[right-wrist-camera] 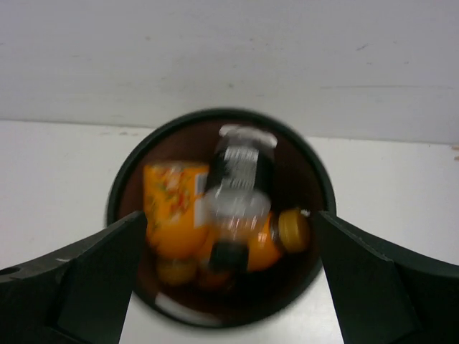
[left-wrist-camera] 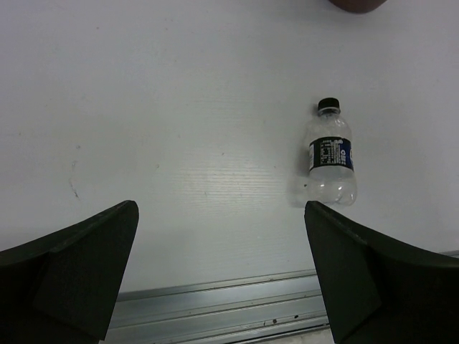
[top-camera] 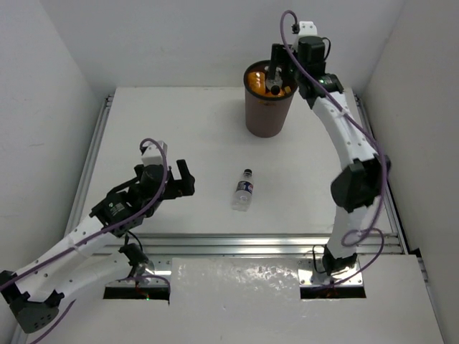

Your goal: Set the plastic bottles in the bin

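The bottle point(top-camera: 242, 191) lies near my left gripper, far from the bin, so my left gripper should grasp it by the label point(top-camera: 244, 187) and pass it to my right gripper.
A clear bottle with a dark cap and blue label point(top-camera: 244, 190) lies on its side on the white table; it also shows in the left wrist view point(left-wrist-camera: 330, 155). My left gripper point(top-camera: 167, 183) is open and empty, to the left of it. The dark brown bin point(top-camera: 270, 100) stands at the back. My right gripper point(top-camera: 275, 72) is open right above its mouth. In the right wrist view a clear dark-capped bottle point(right-wrist-camera: 237, 204), blurred, is inside the bin point(right-wrist-camera: 319, 179) on top of orange bottles point(right-wrist-camera: 172, 208).
A metal rail point(top-camera: 265, 242) runs along the table's near edge, also showing in the left wrist view point(left-wrist-camera: 222, 304). White walls close in the table at the back and both sides.
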Controlling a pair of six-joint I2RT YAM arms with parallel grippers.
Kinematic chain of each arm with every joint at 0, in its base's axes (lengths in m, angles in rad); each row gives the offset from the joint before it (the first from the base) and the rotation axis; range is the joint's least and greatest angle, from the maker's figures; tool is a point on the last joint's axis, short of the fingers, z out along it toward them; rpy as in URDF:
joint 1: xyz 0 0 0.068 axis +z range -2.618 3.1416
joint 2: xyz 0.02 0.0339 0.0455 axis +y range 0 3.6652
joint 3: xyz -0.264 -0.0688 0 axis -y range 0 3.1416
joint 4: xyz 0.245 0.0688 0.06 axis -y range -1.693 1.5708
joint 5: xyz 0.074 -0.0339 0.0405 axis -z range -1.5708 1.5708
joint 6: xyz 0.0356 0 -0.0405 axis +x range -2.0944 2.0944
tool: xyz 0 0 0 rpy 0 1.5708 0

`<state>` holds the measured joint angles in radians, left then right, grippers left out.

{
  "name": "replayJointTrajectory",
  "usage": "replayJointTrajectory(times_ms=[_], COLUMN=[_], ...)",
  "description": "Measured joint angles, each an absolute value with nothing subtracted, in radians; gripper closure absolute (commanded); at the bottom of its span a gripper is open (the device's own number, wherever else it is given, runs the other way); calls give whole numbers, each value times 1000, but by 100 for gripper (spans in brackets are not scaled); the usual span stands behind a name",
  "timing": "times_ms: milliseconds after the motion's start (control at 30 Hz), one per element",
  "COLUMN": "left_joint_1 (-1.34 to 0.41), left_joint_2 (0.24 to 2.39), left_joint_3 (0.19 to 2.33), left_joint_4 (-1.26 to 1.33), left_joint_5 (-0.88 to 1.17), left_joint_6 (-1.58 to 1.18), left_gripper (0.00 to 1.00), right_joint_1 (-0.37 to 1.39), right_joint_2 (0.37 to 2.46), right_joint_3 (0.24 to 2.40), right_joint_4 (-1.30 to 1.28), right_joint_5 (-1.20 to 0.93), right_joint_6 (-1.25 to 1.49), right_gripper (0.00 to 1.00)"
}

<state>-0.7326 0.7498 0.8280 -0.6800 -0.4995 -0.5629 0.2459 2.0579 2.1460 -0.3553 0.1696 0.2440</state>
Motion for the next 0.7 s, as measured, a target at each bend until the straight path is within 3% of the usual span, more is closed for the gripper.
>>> replayJointTrajectory(times_ms=[167, 333, 567, 700], left_joint_1=[-719, -764, -839, -859], left_joint_2=[880, 1203, 1613, 1751], left_joint_3=[834, 912, 1111, 1212], left_joint_4=[-631, -518, -440, -400], left_joint_5=[-413, -315, -215, -201], left_joint_6=[-567, -584, -561, -561], left_gripper=[2, 1, 3, 11], right_joint_1=[258, 262, 262, 262], right_joint_2=[1602, 1148, 972, 912], right_joint_3=[1717, 1275, 894, 806], right_joint_4=[-381, -374, -465, -535], right_joint_5=[102, 12, -61, -88], right_joint_6=[319, 389, 428, 431], right_gripper=[1, 1, 1, 1])
